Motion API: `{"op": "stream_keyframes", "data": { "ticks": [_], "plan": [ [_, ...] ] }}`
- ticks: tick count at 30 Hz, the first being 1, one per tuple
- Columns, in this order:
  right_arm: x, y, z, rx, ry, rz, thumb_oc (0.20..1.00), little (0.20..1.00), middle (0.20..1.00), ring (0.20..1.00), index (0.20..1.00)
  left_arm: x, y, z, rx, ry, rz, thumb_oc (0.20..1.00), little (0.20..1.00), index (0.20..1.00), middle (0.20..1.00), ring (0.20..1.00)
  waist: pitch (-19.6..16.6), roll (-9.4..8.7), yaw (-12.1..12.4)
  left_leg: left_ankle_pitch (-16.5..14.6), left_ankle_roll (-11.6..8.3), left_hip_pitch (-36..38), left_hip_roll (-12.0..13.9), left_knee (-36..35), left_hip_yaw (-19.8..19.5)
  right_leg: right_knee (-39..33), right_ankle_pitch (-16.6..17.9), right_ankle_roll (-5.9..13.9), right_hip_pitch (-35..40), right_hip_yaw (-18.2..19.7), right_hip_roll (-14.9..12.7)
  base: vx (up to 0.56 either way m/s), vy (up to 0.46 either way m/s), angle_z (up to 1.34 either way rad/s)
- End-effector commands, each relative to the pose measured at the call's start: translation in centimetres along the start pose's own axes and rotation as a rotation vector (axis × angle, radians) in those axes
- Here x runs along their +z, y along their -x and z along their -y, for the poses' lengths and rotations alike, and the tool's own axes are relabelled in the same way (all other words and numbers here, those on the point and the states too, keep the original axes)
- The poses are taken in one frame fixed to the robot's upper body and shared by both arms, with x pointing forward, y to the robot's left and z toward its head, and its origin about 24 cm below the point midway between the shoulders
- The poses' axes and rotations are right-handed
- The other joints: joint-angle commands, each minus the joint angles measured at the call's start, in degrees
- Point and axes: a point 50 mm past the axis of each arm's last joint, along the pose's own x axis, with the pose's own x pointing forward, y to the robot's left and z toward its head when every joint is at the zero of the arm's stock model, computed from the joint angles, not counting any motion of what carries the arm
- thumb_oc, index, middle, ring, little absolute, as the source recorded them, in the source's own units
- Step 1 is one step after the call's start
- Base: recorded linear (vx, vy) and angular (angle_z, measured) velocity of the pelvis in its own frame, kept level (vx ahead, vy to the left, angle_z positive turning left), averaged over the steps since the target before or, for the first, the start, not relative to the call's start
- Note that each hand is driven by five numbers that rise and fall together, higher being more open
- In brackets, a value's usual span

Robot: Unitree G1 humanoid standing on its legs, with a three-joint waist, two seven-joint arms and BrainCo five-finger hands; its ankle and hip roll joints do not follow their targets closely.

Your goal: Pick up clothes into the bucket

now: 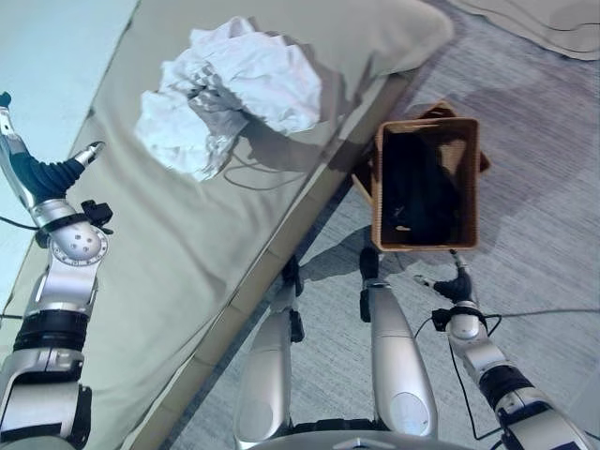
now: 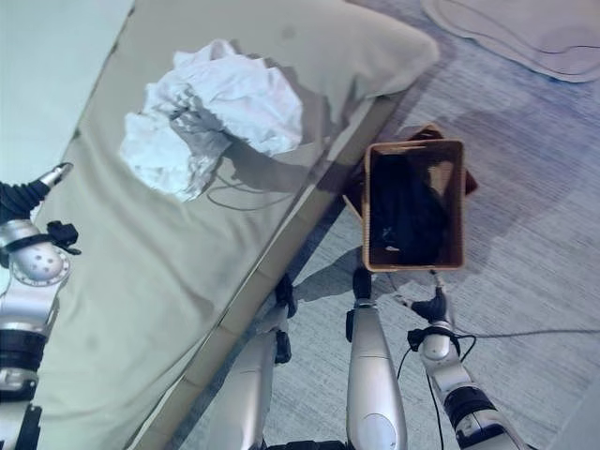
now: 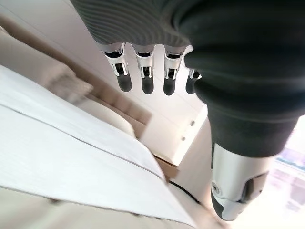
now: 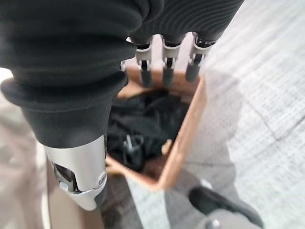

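Note:
I expect the crumpled white garment (image 1: 269, 77) to come away and another one to stay on the bed when I lift, because separate lumps meet at a grey hollow (image 1: 217, 103).
A crumpled white garment (image 1: 234, 89) lies on the beige bed, near its far end. On the floor beside the bed stands a brown woven basket (image 1: 379, 187) with black clothes (image 1: 422, 187) inside. My left hand (image 1: 47, 173) is raised at the bed's left side, well short of the white garment. Its fingers (image 3: 145, 71) are straight and hold nothing. My right hand (image 1: 457, 286) hovers low by the basket's near rim (image 4: 183, 143). It is open and empty, its fingers (image 4: 164, 71) pointing over the black clothes (image 4: 143, 124).
The beige bed (image 1: 169, 253) runs diagonally from lower left to upper right. Grey carpet (image 1: 544, 206) surrounds the basket. A pale mat (image 1: 553, 23) lies at the top right. A brown piece (image 1: 441, 111) sticks out behind the basket.

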Motion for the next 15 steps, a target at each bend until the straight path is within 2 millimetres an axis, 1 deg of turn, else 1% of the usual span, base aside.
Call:
{"op": "stream_keyframes", "data": {
  "ticks": [1, 2, 3, 4, 5, 6, 7, 8, 9, 11, 12, 13, 15],
  "plan": [
    [1.0, 1.3, -2.2, 0.158, 0.081, 0.126, 1.000, 1.000, 1.000, 1.000, 1.000, 1.0, -3.2, -2.5, 0.023, -0.126, 0.078, 1.000, 1.000, 1.000, 1.000, 1.000, 0.67, -6.64, -1.04, -12.94, 3.00, 1.46, -1.88, 12.64, 3.01, -13.62, 8.95, 4.08, 5.20, 1.93, -1.13, -0.01, 0.070, -0.48],
    [1.2, 1.7, -2.5, 0.183, 0.094, 0.150, 1.000, 1.000, 1.000, 1.000, 1.000, 0.8, -3.5, -2.6, 0.013, -0.148, 0.070, 1.000, 1.000, 1.000, 1.000, 1.000, 0.67, -7.39, -1.33, -13.50, 3.21, 1.14, -1.46, 13.62, 3.63, -13.89, 9.28, 4.33, 5.10, 2.52, -0.85, 0.00, 0.055, -0.50],
    [1.2, 1.8, -2.4, 0.183, 0.094, 0.150, 1.000, 1.000, 1.000, 1.000, 1.000, 0.8, -3.5, -2.6, 0.013, -0.148, 0.071, 1.000, 1.000, 1.000, 1.000, 1.000, 0.67, -7.41, -1.23, -13.56, 3.21, 1.12, -1.41, 13.70, 3.70, -13.88, 9.29, 4.33, 5.07, 2.59, -0.81, 0.00, 0.062, -0.56],
    [1.8, 2.0, -2.6, 0.201, 0.090, 0.187, 1.000, 1.000, 1.000, 1.000, 1.000, 0.8, -3.8, -2.8, 0.012, -0.161, 0.069, 1.000, 1.000, 1.000, 1.000, 1.000, 0.67, -8.13, -1.53, -14.11, 3.37, 0.73, -1.06, 14.72, 4.19, -13.95, 9.48, 4.44, 4.84, 2.97, -0.54, 0.10, 0.083, -0.43],
    [2.2, 2.4, -2.6, 0.212, 0.084, 0.216, 1.000, 1.000, 1.000, 1.000, 1.000, 0.7, -4.1, -2.9, 0.008, -0.167, 0.061, 1.000, 1.000, 1.000, 1.000, 1.000, 0.65, -8.25, -1.56, -16.48, 3.20, 1.12, -0.43, 15.90, 3.91, -13.69, 8.12, 4.88, 5.45, 3.20, 0.05, 0.11, 0.135, -0.41],
    [2.6, 2.9, -2.7, 0.240, 0.080, 0.258, 1.000, 1.000, 1.000, 1.000, 1.000, 0.1, -4.2, -2.7, -0.012, -0.170, 0.015, 1.000, 1.000, 1.000, 1.000, 1.000, 0.67, -9.57, -2.54, -18.16, 3.60, -0.28, 0.23, 19.05, 4.61, -13.29, 8.24, 5.04, 4.61, 3.93, 0.41, 0.11, 0.113, -0.21],
    [2.6, 2.9, -2.7, 0.238, 0.079, 0.258, 1.000, 1.000, 1.000, 1.000, 1.000, 0.2, -4.3, -2.7, -0.013, -0.168, 0.017, 1.000, 1.000, 1.000, 1.000, 1.000, 0.66, -9.50, -2.37, -18.34, 3.60, -0.51, 0.36, 19.39, 4.63, -13.20, 8.22, 5.05, 4.48, 3.95, 0.50, 0.02, 0.079, -0.19],
    [2.6, 3.0, -2.7, 0.244, 0.075, 0.262, 1.000, 1.000, 1.000, 1.000, 1.000, -0.1, -4.3, -2.6, -0.017, -0.164, -0.005, 1.000, 1.000, 1.000, 1.000, 1.000, 0.67, -9.94, -2.57, -18.97, 3.67, -1.00, 0.57, 20.38, 4.85, -13.27, 8.28, 5.06, 4.25, 4.30, 0.66, 0.00, 0.084, -0.23],
    [3.4, 3.2, -2.7, 0.245, 0.065, 0.303, 1.000, 1.000, 1.000, 1.000, 1.000, -0.5, -4.5, -2.5, -0.022, -0.152, -0.037, 1.000, 1.000, 1.000, 1.000, 1.000, 0.67, -11.19, -3.03, -20.65, 3.84, -3.28, 1.31, 23.60, 5.36, -13.15, 8.71, 5.35, 2.81, 4.93, 1.11, 0.00, 0.094, -0.18],
    [3.9, 3.2, -2.6, 0.233, 0.047, 0.328, 1.000, 1.000, 1.000, 1.000, 1.000, -0.8, -4.7, -2.4, -0.027, -0.157, -0.062, 1.000, 1.000, 1.000, 1.000, 1.000, 0.68, -12.61, -3.56, -22.17, 4.09, -5.72, 1.99, 26.49, 5.60, -13.32, 9.32, 5.71, 1.41, 5.48, 1.60, -0.01, 0.063, -0.16],
    [4.5, 3.3, -2.5, 0.226, 0.026, 0.352, 1.000, 1.000, 1.000, 1.000, 1.000, -0.5, -5.0, -2.4, -0.029, -0.166, -0.054, 1.000, 1.000, 1.000, 1.000, 1.000, 0.68, -13.07, -3.66, -22.79, 4.24, -7.15, 2.30, 27.91, 5.47, -13.41, 9.51, 5.79, 0.64, 5.62, 1.80, -0.01, 0.027, -0.14],
    [4.6, 3.3, -2.5, 0.225, 0.025, 0.352, 1.000, 1.000, 1.000, 1.000, 1.000, -0.5, -5.1, -2.4, -0.029, -0.165, -0.052, 1.000, 1.000, 1.000, 1.000, 1.000, 0.68, -13.02, -3.58, -22.88, 4.25, -7.36, 2.38, 28.14, 5.42, -13.36, 9.51, 5.80, 0.52, 5.58, 1.86, -0.01, 0.007, -0.14],
    [5.6, 3.3, -2.3, 0.197, -0.061, 0.380, 1.000, 1.000, 1.000, 1.000, 1.000, 0.0, -5.8, -1.9, -0.039, -0.168, -0.055, 1.000, 1.000, 1.000, 1.000, 1.000, 0.68, -14.18, -4.10, -24.47, 4.70, -11.67, 2.90, 31.69, 4.84, -13.05, 9.66, 5.93, -2.13, 5.91, 2.22, -0.01, 0.019, -0.12]
  ]
}}
